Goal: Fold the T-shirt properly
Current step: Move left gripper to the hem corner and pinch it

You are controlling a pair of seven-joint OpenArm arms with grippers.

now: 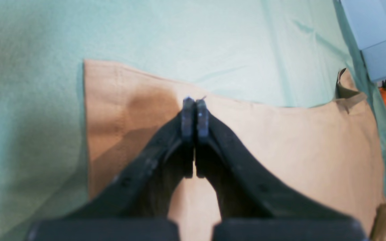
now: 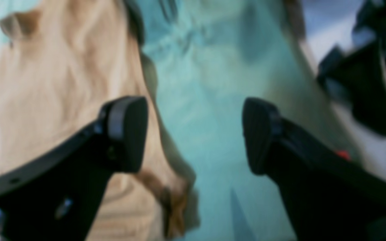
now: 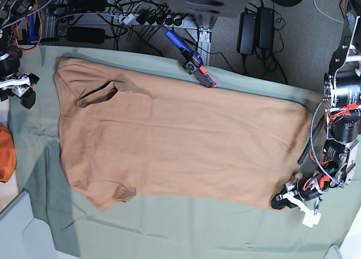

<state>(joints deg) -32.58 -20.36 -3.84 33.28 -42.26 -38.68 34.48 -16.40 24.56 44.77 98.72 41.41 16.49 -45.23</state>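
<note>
I should open my left gripper's fingers, which are closed above the T-shirt's flat hem (image 1: 182,90), then move toward the hem corner (image 1: 113,78) and pinch up a gathered fold.
The tan T-shirt (image 3: 180,146) lies spread flat on the sage-green cloth (image 3: 169,225), neck to the left. My left gripper (image 3: 280,202) sits at the shirt's lower right hem corner. In the left wrist view its pads (image 1: 194,103) are pressed together at the T-shirt's (image 1: 280,150) far edge, tips above the cloth. My right gripper (image 3: 21,91) hovers left of the upper sleeve. In the blurred right wrist view the right gripper (image 2: 194,134) is open, one finger over the T-shirt (image 2: 45,83), the other over green cloth (image 2: 206,100), nothing between.
An orange object (image 3: 4,152) lies at the left edge, with a grey panel (image 3: 17,231) at the front left corner. A blue and red tool (image 3: 190,58) rests at the cloth's back edge. Cables and power bricks (image 3: 256,25) crowd the floor behind.
</note>
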